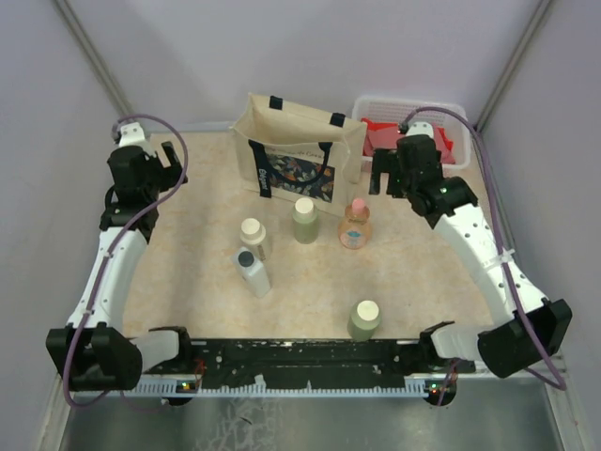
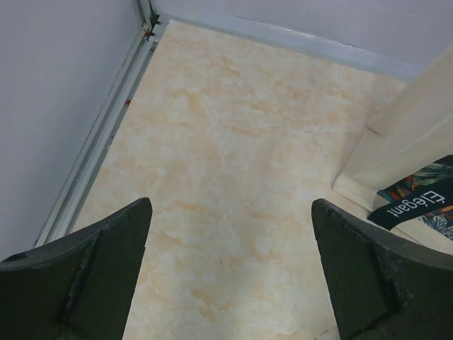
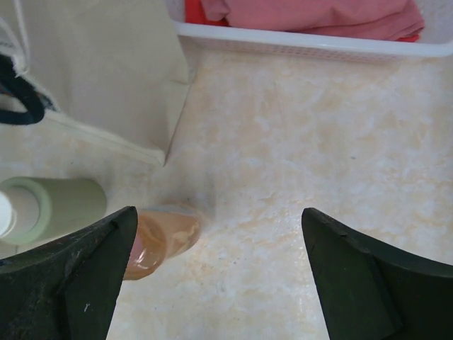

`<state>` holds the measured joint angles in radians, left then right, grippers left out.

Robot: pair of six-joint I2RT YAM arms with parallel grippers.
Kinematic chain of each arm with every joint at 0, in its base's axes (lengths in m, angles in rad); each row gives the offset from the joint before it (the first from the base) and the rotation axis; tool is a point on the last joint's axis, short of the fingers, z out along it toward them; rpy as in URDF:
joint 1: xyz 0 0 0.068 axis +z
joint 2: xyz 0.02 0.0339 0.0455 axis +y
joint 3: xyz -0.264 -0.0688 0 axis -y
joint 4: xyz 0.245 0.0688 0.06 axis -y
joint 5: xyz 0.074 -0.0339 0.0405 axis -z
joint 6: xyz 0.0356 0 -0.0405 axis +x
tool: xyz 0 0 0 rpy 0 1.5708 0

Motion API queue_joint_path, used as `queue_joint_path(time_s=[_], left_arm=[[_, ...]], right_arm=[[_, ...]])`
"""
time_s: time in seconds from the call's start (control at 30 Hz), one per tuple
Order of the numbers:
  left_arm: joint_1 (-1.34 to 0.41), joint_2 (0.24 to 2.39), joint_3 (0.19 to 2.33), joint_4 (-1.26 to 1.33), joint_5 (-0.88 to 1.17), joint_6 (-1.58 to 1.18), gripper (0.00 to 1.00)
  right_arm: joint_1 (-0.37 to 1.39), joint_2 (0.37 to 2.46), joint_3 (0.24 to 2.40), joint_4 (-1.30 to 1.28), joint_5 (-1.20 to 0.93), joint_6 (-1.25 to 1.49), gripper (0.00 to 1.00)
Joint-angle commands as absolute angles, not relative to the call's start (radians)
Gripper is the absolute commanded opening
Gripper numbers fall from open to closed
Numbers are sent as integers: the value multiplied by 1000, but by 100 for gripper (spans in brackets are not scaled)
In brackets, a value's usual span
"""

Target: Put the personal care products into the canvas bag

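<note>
I should continue to move my right gripper in until its fingers are on both sides of the flask [image 1: 355,227], because a clear gap [image 1: 330,226] separates the peach-pink flask from the olive-green bottle.
The canvas bag [image 1: 299,150] stands upright at the back middle, mouth open, printed panel facing front. In front of it stand an olive-green bottle [image 1: 304,220], the peach-pink flask [image 1: 355,225], the beige bottle [image 1: 254,237] and the white dark-capped bottle [image 1: 252,272]. A second olive-green bottle [image 1: 363,320] stands near the front edge. My left gripper [image 1: 141,174] is open and empty at the back left; the bag's corner [image 2: 417,163] shows on its right. My right gripper [image 1: 399,174] is open and empty beside the bag; the flask [image 3: 164,237] and green bottle [image 3: 56,207] lie at its lower left.
A white plastic basket [image 1: 451,117] with red contents stands at the back right, behind my right gripper; its rim [image 3: 311,44] runs along the top of the right wrist view. Walls enclose the table on the left, back and right.
</note>
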<state>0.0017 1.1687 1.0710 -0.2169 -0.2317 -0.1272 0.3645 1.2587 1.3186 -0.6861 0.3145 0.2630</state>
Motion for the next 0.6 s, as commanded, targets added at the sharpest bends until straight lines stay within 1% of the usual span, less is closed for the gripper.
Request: queue_joint_path(time_s=[0.0,0.23,0.57], left_arm=[[-3,1175,1077,-168,-192,-117,100],[-2,1208,1056,-126,-145,-124,100],[-1,1238,1077,-128,-160,-104,100]], right_arm=[[429,1268,1339,-686,239,281,99],[466,1264,1294,-660,83,272,99],[486,1318,1210,-626,-5,242,99]])
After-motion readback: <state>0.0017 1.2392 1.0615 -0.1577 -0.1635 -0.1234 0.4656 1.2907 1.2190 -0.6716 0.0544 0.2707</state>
